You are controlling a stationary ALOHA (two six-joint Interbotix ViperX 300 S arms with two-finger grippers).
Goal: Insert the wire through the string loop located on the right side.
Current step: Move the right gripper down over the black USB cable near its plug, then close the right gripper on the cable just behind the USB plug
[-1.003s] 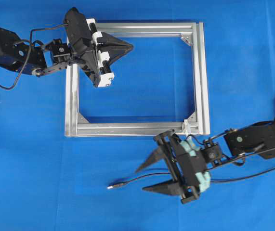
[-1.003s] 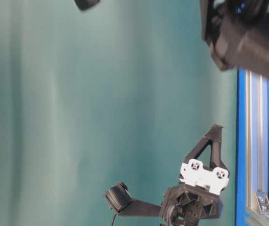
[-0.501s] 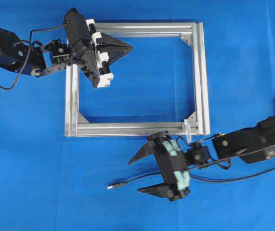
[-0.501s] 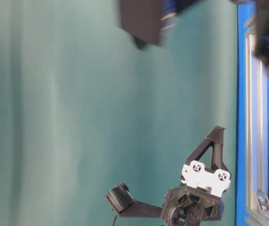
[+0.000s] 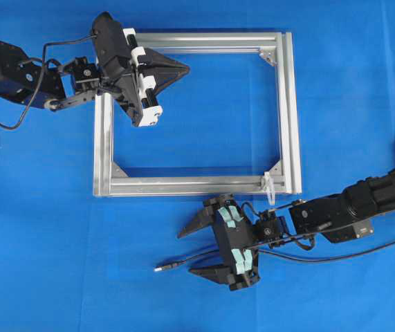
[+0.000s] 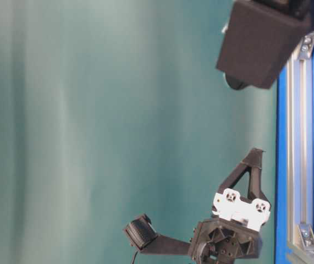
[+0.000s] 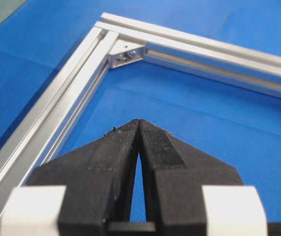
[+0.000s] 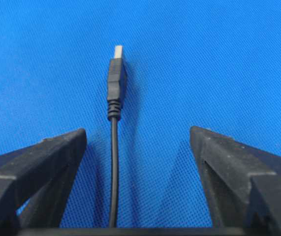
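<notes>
My gripper will lift the wire just behind the plug, which will stay pointing forward because the wire runs straight into the plug's ribbed collar.
The wire lies on the blue mat below the silver frame, its plug pointing left. My right gripper is open and straddles the wire just behind the plug. In the right wrist view the wire runs between the fingers of that gripper, nearer the left one and touching neither. The plug lies beyond the fingertips. The string loop stands white at the frame's lower right corner. My left gripper hovers shut and empty over the frame's upper left; its tips meet.
The frame's corner bracket lies ahead of the left gripper. The wire trails off to the right edge under the right arm. In the table-level view the right arm's dark body fills the top right.
My right gripper has moved left along the wire toward the plug and come down lower. The left arm has stayed put.
</notes>
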